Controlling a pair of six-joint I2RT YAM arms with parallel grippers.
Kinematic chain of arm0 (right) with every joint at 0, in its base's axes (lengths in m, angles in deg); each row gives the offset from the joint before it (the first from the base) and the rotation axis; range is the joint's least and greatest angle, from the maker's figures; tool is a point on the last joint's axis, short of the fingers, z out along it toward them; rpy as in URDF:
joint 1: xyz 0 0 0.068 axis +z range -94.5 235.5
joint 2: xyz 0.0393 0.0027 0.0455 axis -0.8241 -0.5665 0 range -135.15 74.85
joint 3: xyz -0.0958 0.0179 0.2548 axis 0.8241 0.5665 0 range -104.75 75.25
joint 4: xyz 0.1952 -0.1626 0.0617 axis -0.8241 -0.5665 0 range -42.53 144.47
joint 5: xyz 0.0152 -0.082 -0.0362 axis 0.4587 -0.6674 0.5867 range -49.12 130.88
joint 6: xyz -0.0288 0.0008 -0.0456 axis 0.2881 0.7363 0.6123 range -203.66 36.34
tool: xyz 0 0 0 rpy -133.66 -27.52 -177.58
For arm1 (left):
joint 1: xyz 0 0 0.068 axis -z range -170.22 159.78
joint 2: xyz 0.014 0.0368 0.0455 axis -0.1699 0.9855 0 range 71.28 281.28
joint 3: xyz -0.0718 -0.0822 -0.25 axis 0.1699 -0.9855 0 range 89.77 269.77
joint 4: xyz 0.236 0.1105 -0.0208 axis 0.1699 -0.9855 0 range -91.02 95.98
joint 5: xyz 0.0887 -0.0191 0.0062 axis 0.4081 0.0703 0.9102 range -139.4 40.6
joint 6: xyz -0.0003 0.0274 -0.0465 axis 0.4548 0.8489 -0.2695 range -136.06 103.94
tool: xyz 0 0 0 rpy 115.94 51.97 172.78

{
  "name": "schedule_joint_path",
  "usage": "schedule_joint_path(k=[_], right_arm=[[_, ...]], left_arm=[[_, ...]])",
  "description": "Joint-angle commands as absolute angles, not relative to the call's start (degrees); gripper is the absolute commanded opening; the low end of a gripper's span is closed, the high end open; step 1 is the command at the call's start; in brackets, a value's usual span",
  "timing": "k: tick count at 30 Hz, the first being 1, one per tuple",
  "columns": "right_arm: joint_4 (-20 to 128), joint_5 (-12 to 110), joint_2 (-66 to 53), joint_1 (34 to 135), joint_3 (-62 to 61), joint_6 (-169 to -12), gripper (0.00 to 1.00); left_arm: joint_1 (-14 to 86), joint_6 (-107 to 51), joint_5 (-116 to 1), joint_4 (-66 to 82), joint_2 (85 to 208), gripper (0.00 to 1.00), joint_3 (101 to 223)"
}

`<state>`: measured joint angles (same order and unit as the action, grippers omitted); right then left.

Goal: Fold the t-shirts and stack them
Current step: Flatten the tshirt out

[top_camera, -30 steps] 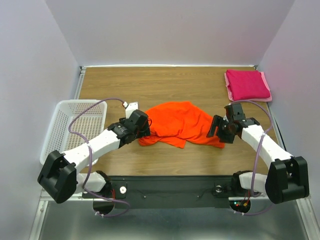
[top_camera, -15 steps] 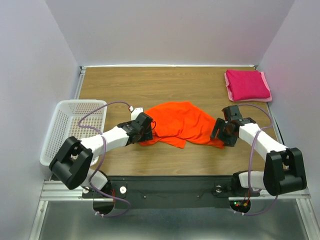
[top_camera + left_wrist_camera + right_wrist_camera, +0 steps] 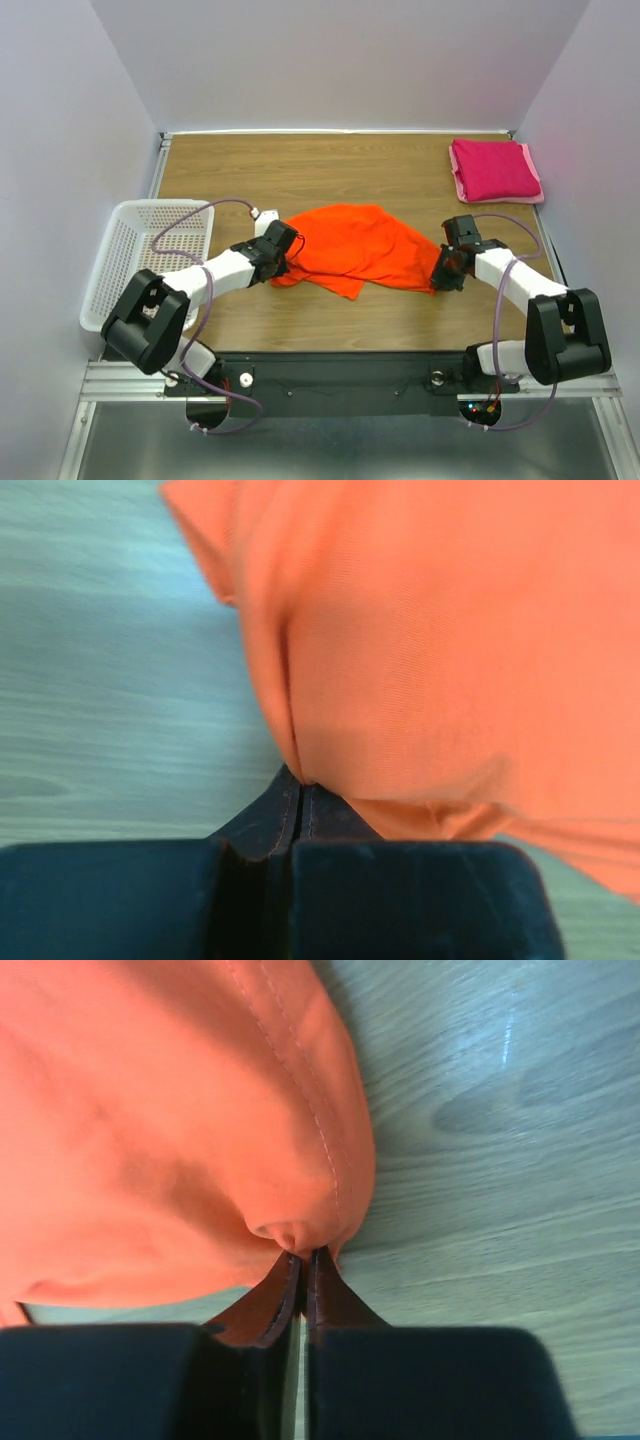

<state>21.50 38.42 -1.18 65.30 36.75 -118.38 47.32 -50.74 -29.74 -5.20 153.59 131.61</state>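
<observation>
I should lift the orange t-shirt (image 3: 358, 246), pull it taut and lay it out toward the table's back (image 3: 350, 168) before I fold it, because it lies crumpled between my grippers.
A crumpled bright orange t-shirt (image 3: 355, 245) lies in the middle of the wooden table. At its left edge my left gripper (image 3: 283, 251) is shut on a fold of the orange cloth (image 3: 420, 660); the jaws (image 3: 300, 790) meet with the fabric pinched at their tips. At the shirt's right edge my right gripper (image 3: 442, 268) is shut on a hemmed corner of the same orange t-shirt (image 3: 180, 1130), the tips (image 3: 303, 1258) pressed together on a small pucker. The magenta-pink t-shirt (image 3: 494, 170) lies folded at the back right corner.
A white lattice basket (image 3: 135, 255) stands at the table's left edge, beside my left arm. Purple cables loop over both arms. The grey walls close in the table on three sides.
Both grippers have gone from open to shut, each pinching an edge of the orange shirt. Both have dropped lower to the table, and the shirt's front fold has shifted slightly.
</observation>
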Motion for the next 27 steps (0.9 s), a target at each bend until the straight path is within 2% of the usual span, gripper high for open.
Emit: schedule_joint_path(k=[1, 3, 7, 11, 19, 27], right_arm=[[20.99, 34.74, 3.72, 65.52, 33.53, -118.11, 0.01], [19.33, 30.28, 6.72, 65.69, 30.09, -117.68, 0.01], [14.58, 21.30, 12.09, 65.51, 15.53, -114.69, 0.01], [14.31, 14.45, 13.59, 65.43, 4.19, -110.39, 0.01], [14.48, 11.97, 14.99, 65.43, -9.73, -103.35, 0.01], [15.88, 14.69, 11.58, 65.51, -16.86, -99.31, 0.01]], left_arm=[[43.45, -46.66, -22.36, -7.45, 148.29, 0.00, 133.78], [42.22, -43.24, -18.92, -9.30, 143.46, 0.00, 136.16], [40.81, -34.91, -11.09, -11.07, 135.63, 0.00, 145.11], [40.46, -25.84, -9.94, -7.47, 131.67, 0.00, 152.68], [40.46, -20.55, -12.65, -8.08, 130.96, 0.00, 169.99], [40.37, -17.56, -15.74, -7.56, 134.56, 0.00, 176.60]])
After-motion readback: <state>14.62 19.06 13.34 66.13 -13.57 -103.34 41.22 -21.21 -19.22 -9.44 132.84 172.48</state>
